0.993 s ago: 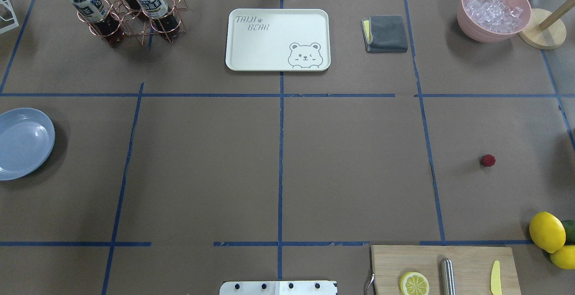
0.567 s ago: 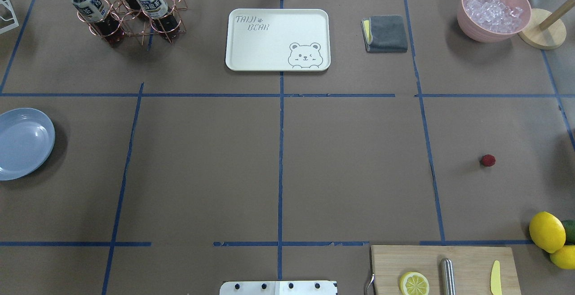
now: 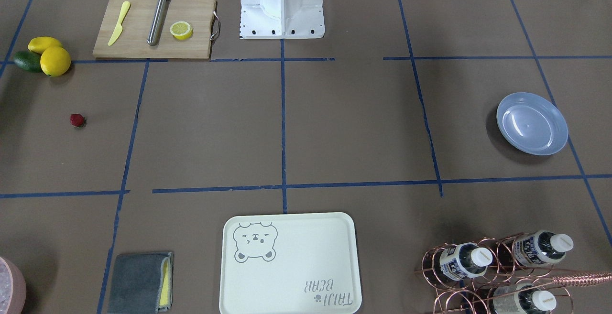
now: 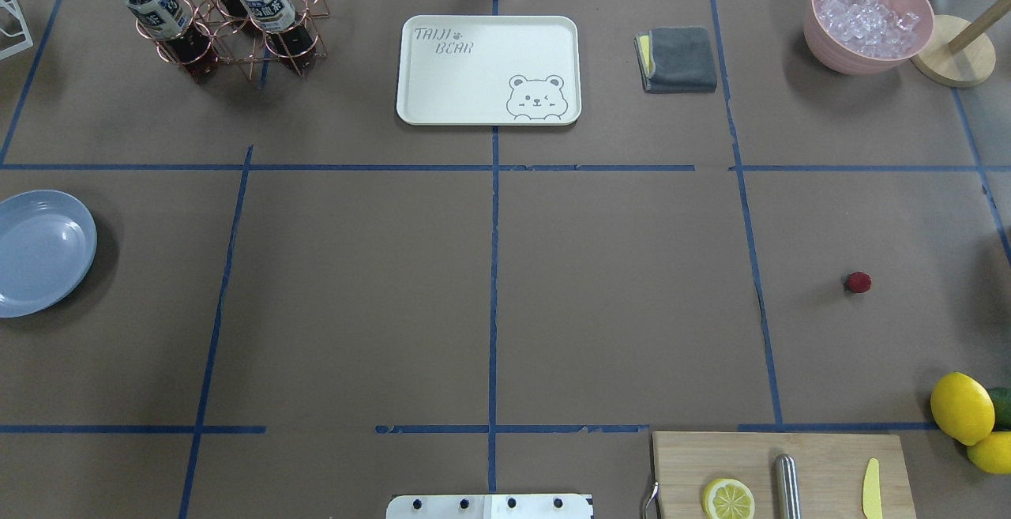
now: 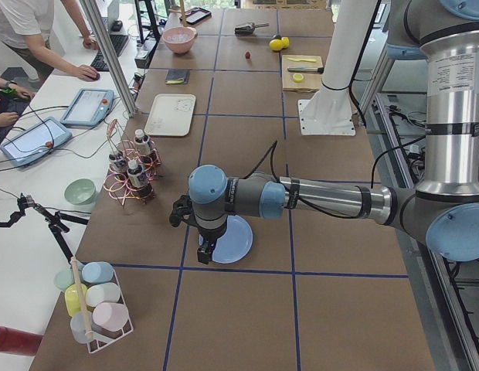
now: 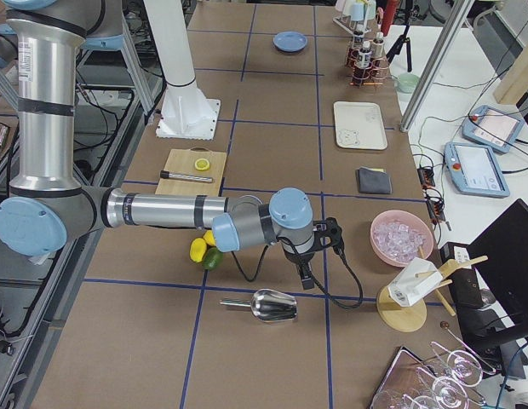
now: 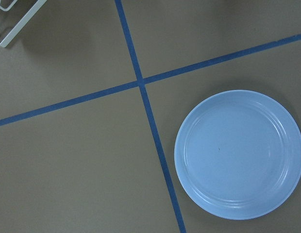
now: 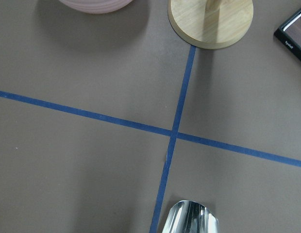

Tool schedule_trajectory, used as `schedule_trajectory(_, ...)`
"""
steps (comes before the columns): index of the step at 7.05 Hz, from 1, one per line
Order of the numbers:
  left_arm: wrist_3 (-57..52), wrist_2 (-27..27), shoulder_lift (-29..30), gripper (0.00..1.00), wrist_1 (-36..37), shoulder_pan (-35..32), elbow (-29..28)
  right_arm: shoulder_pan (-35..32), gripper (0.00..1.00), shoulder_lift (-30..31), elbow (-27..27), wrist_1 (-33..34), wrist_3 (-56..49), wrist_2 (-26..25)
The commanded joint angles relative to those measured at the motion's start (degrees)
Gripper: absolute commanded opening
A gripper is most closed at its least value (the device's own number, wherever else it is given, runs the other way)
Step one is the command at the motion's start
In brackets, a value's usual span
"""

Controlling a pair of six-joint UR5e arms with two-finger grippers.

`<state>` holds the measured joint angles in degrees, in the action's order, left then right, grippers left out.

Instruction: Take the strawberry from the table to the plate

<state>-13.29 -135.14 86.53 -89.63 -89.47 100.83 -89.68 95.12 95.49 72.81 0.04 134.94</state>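
I should grip the plate's outer rim (image 3: 564, 124) with my left gripper and carry the plate to the middle first, because the light-blue plate (image 3: 532, 124) is far from the strawberry.
The strawberry (image 4: 858, 282) is a tiny red berry lying alone on the brown table (image 4: 355, 306), right of centre; the front-facing view has the strawberry (image 3: 77, 120) at its left. At the far left edge sits the light-blue plate (image 4: 39, 254), with nothing on it, and the left wrist view looks straight down on this plate (image 7: 240, 155). Only the exterior left view shows my left gripper (image 5: 204, 251), hanging over the plate's (image 5: 233, 239) edge. My right gripper (image 6: 305, 274) shows only in the exterior right view. I cannot tell whether either is open or shut.
Lemons (image 4: 961, 407) and a cutting board (image 4: 829, 456) with a lemon half and knife lie near the strawberry. A bear tray (image 4: 474, 77), grey cloth (image 4: 679, 59), pink ice bowl (image 4: 869, 17) and bottle rack (image 4: 229, 21) line the far edge. A metal scoop (image 6: 272, 305) lies by the right arm.
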Motion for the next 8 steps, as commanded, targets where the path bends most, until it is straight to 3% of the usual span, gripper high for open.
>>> schedule_trajectory(1, 0.28, -0.12, 5.46, 1.00, -5.76, 0.08, -1.85, 0.03, 1.00, -0.38, -0.30, -1.09, 3.72, 1.02)
schedule_trajectory(5, 0.28, -0.56, 2.53, 1.00, -27.90, 0.17, -7.38, 0.03, 1.00, 0.06, -0.57, -1.18, 3.91, 2.16)
schedule_trajectory(7, 0.63, -0.48, -0.39, 1.00, -30.69, 2.45, -11.68, 0.03, 1.00, 0.15, -0.48, -1.27, 3.39, 2.34)
schedule_trajectory(8, 6.64, -0.04, -0.39, 1.00, -32.87, 5.59, -14.58, 0.03, 1.00, 0.15, -0.56, -1.27, 3.65, 2.34)
